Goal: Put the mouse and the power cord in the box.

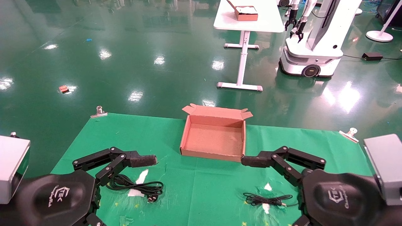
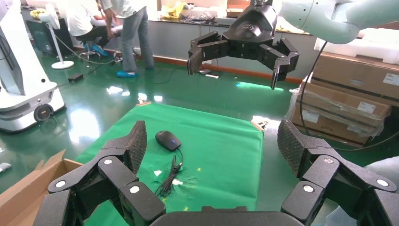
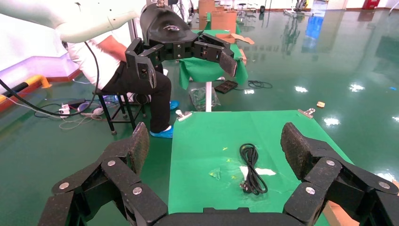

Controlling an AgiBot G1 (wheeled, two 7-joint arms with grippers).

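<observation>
I expect the power cord (image 1: 152,188) to stay in a bundle with its plug tucked alongside when I lift it, because its loops pinch into a narrow waist (image 1: 134,185).
The box (image 1: 213,153) stands open and empty at the middle of the green cloth, and one corner of the box (image 2: 28,183) shows in the left wrist view. The power cord (image 1: 138,186) lies coiled near the front left; the power cord (image 3: 252,167) also shows in the right wrist view. The mouse (image 2: 168,140) rests on the cloth's right side with its bundled cable (image 1: 263,200) in front of it. In the head view my right arm hides the mouse. My left gripper (image 2: 214,141) hovers open above the cord. My right gripper (image 3: 216,141) hovers open above the mouse side.
Metal clips (image 1: 99,112) (image 1: 348,133) pin the cloth's far corners. White patches (image 1: 138,185) show through tears in the cloth. Beyond the table, on the green floor, stand a white desk (image 1: 248,18) with a small brown box and another robot (image 1: 311,47).
</observation>
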